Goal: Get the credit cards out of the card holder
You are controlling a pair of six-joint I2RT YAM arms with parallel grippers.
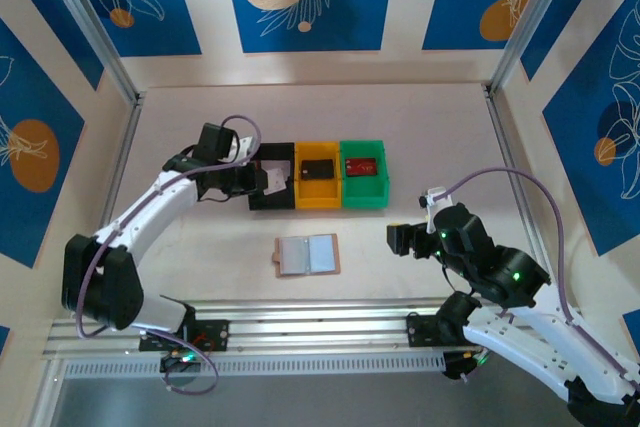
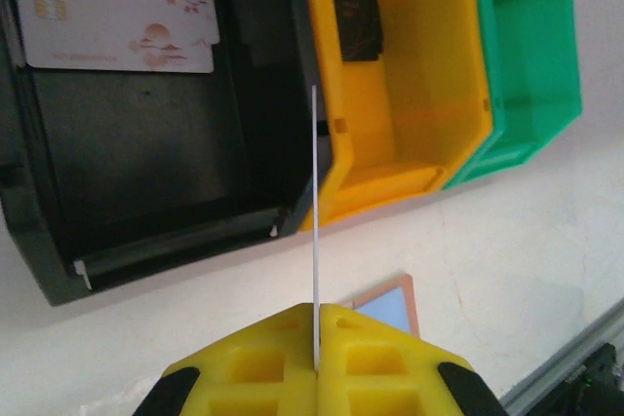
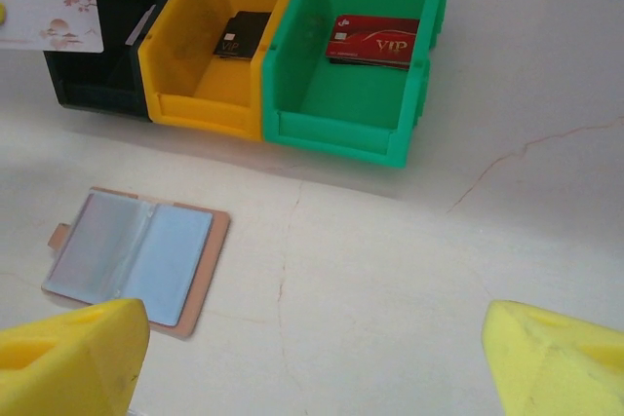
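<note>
The held credit card (image 3: pixel 60 22) is a match for the VIP card in the black bin (image 1: pixel 277 157), so my left gripper should keep going until the held card is inside that bin.
The tan card holder (image 1: pixel 307 255) lies open on the table, its pale blue pocket panels (image 3: pixel 136 255) facing up. My left gripper (image 2: pixel 317 307) is shut on a white credit card (image 2: pixel 315 192), seen edge-on, over the black bin's (image 2: pixel 146 143) front right corner. That held card also appears from the right wrist (image 3: pixel 54 2). Another white VIP card (image 2: pixel 117 7) leans inside the black bin. A dark card (image 3: pixel 242 34) lies in the yellow bin (image 1: pixel 318 194) and a red card (image 3: pixel 375 40) in the green bin (image 1: pixel 362 196). My right gripper (image 3: pixel 312 323) is open, over bare table right of the holder.
The three bins stand side by side behind the holder, black, yellow, green from left to right. A metal rail (image 1: pixel 320 322) runs along the near edge. Patterned blue and white walls close in the back and sides.
</note>
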